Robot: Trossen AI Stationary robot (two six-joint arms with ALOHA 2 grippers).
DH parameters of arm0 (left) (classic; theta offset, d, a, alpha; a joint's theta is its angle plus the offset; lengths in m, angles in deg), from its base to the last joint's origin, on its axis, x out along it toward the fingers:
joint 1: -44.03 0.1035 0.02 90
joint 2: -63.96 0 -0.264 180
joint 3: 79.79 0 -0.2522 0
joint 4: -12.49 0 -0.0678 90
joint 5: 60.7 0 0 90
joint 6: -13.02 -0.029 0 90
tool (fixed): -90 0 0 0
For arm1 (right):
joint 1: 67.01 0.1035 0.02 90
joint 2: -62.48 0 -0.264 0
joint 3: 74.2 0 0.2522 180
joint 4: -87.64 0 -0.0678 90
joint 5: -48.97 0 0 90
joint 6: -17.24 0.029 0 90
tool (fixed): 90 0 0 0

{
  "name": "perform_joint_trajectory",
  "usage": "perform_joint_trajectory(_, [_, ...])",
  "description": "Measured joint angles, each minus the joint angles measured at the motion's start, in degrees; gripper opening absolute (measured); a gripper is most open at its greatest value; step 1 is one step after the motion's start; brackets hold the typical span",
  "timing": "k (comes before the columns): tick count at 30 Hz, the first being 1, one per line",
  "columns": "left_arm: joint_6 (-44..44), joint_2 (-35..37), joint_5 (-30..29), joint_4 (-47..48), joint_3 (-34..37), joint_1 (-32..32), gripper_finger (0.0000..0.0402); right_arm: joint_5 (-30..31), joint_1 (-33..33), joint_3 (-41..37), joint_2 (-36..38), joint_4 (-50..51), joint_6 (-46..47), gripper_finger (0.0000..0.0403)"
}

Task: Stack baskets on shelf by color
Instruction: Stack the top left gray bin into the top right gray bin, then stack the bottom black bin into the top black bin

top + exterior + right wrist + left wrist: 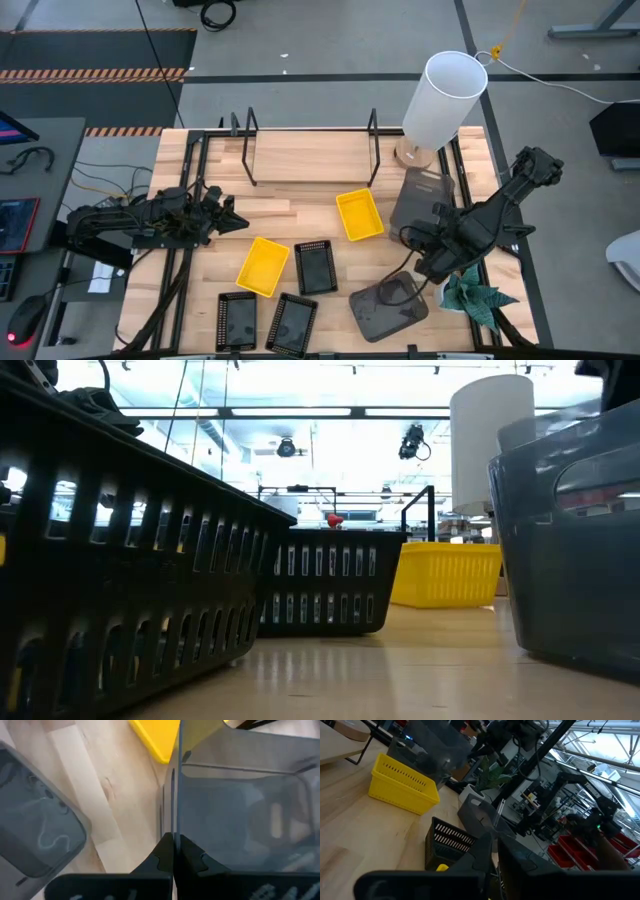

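Observation:
The held grey basket [421, 196] is clear of the yellow basket and lined up with the grey basket under it. I should keep lowering it with my right gripper until it sits inside that basket, and then let go.
My right gripper [418, 240] [173, 845] is shut on a dark grey basket [422, 198] near the table's right side. A second grey basket [388, 306] [35, 830] sits by the near edge. Two yellow baskets [360, 215] [262, 266] and three black perforated baskets [314, 266] [237, 320] [292, 323] rest on their bottoms mid-table. The shelf [310, 155] stands at the far edge. My left gripper [240, 222] [495, 852] hovers shut at the table's left, holding nothing. My right gripper pinches the grey basket's thin side wall [176, 795] at its rim, one finger inside the basket and one outside. The fingers come from above, pointing down. I cannot tell whether the basket's bottom is on the table.
A tall white cylinder [440, 98] stands on a wooden base at the far right, beside the shelf. A green plant-like object [476, 300] lies near the right front corner. Bare wood shows between the shelf and the baskets.

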Motion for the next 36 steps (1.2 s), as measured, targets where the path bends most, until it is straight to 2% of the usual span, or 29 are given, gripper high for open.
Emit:
perform_joint_trajectory(8, [0.0, 0.0, 0.0, 0.0, 0.0, 0.0, 0.003, 0.3, 0.6, -9.7, 5.9, -5.6, 0.2, 0.0005])
perform_joint_trajectory(22, [0.0, 0.0, 0.0, 0.0, 0.0, 0.0, 0.0036, 0.8, 0.6, -14.8, 6.1, -10.4, 1.2, 0.0009])
perform_joint_trajectory(32, [0.0, 0.0, 0.0, 0.0, 0.0, 0.0, 0.0031, -4.0, 0.5, -17.0, 6.0, -10.5, 11.1, 0.009])
perform_joint_trajectory(36, [0.0, 0.0, 0.0, 0.0, 0.0, 0.0, 0.0036, -8.8, -1.3, -14.5, 6.0, -10.3, 13.4, 0.0125])
